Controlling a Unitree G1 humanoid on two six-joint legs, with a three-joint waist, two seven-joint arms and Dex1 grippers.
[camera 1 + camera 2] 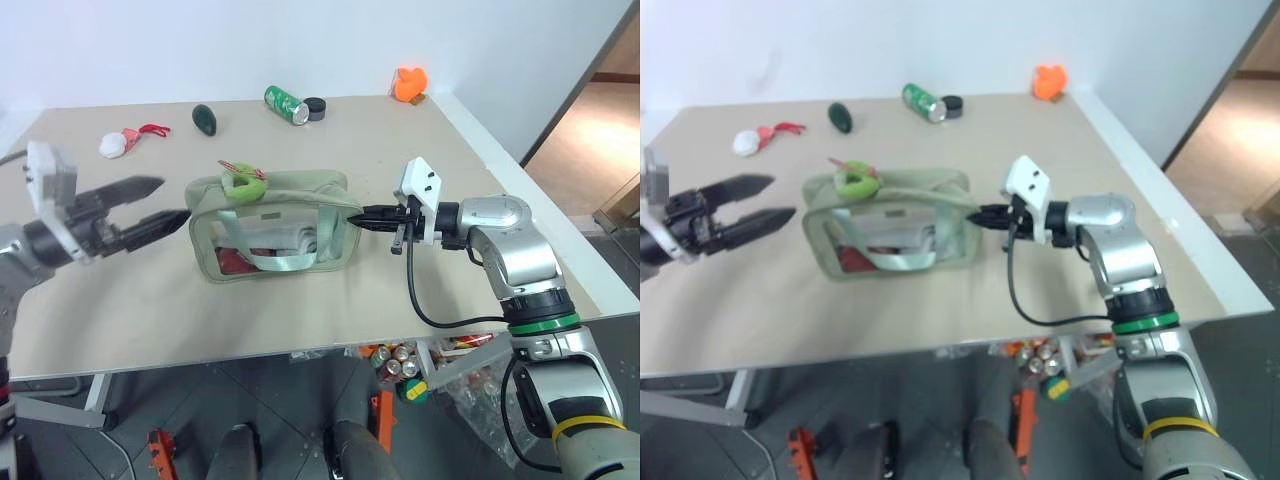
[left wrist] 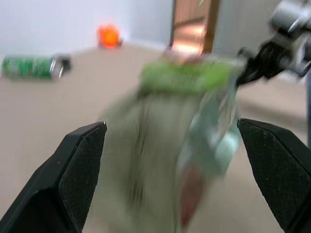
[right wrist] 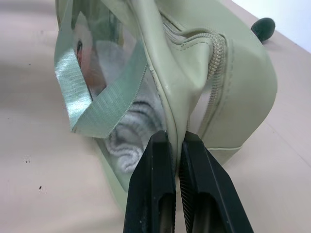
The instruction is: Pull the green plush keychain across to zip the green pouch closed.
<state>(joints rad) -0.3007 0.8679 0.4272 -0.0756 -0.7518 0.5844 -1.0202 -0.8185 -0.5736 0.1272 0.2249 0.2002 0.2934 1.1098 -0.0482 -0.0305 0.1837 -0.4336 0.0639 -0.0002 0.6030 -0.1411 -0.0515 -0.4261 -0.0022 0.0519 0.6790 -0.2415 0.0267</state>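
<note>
I should use my left gripper to pinch the end (image 1: 206,221) beside the keychain before my right gripper pulls it across, because my right gripper is pinching the pouch's end far from the keychain (image 1: 346,222).
The green pouch (image 1: 300,186) stands mid-table, its clear window showing red and white contents and its strap hanging in front. The green plush keychain (image 1: 243,182) lies on the pouch's top at its left end, with a bit of red cord beside it. My left gripper (image 1: 172,198) is open just left of the pouch, apart from it, with nothing between its fingers (image 2: 82,160). My right gripper (image 1: 362,215) is shut on the pouch's right end, pinching the fabric edge (image 3: 176,131) beside the zipper (image 3: 216,58).
At the back of the table lie a white plush with red cord (image 1: 118,143), a dark green avocado shape (image 1: 204,119), a green can (image 1: 285,104) with a black cap (image 1: 314,106), and an orange toy (image 1: 408,83). The table's right edge (image 1: 560,215) runs close to my right arm.
</note>
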